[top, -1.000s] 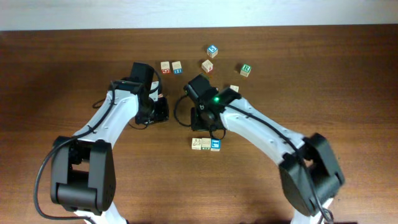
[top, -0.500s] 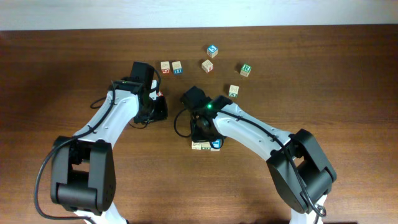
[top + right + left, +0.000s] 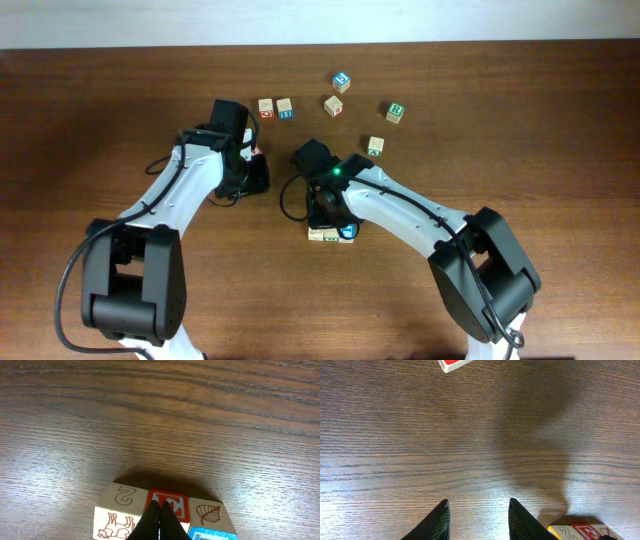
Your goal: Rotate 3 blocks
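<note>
My right gripper should move to the leaf block's outer end (image 3: 352, 234) before both grippers squeeze and turn the row, because it is now closed over the tight row's middle (image 3: 331, 235).
Three wooden blocks stand in a tight row. In the right wrist view they are a tan block (image 3: 120, 510) with a 2 and an animal, a red E block (image 3: 174, 502) in the middle, and a leaf-and-blue block (image 3: 210, 519). My right gripper (image 3: 160, 506) is shut with nothing in it, its tips over the E block's upper face; contact cannot be told. From overhead the right gripper (image 3: 332, 218) hides only the back part of the row (image 3: 320, 235). My left gripper (image 3: 479, 502) stands open over bare wood, left of the row's end (image 3: 580, 532).
Several loose letter blocks lie at the back: a pair (image 3: 275, 108), one tan (image 3: 333, 105), one blue (image 3: 342, 81), and two green-lettered (image 3: 396, 112) (image 3: 375, 146). A red-faced block (image 3: 455, 364) sits just beyond the left gripper.
My right arm has swung toward the near side and come down over the row of three blocks, covering its back part. The left arm has stayed in place.
</note>
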Robot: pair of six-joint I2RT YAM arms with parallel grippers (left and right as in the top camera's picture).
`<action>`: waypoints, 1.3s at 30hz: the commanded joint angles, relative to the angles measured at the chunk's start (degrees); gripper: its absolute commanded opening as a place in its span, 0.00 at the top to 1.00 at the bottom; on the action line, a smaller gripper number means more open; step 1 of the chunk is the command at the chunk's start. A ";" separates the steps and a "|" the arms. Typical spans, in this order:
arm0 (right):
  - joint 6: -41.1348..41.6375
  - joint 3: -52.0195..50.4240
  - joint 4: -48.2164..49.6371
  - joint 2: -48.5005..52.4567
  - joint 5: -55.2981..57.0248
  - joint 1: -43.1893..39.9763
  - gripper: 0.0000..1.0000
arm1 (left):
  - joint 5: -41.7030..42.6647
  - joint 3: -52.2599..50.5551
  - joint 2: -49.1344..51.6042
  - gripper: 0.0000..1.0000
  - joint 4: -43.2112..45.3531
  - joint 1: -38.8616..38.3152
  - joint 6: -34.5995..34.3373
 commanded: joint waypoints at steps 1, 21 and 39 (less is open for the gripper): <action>-0.20 -0.42 -0.20 0.66 0.00 0.04 0.96 | -0.46 0.92 -1.44 0.64 0.09 0.20 -0.57; -12.98 23.85 -18.80 -6.93 -8.48 -9.94 0.72 | 4.63 0.92 -1.44 0.83 -2.49 0.17 6.05; -18.10 42.45 -48.83 -19.87 -6.67 -17.99 0.79 | 7.67 0.92 -3.17 0.80 -6.95 -2.60 13.25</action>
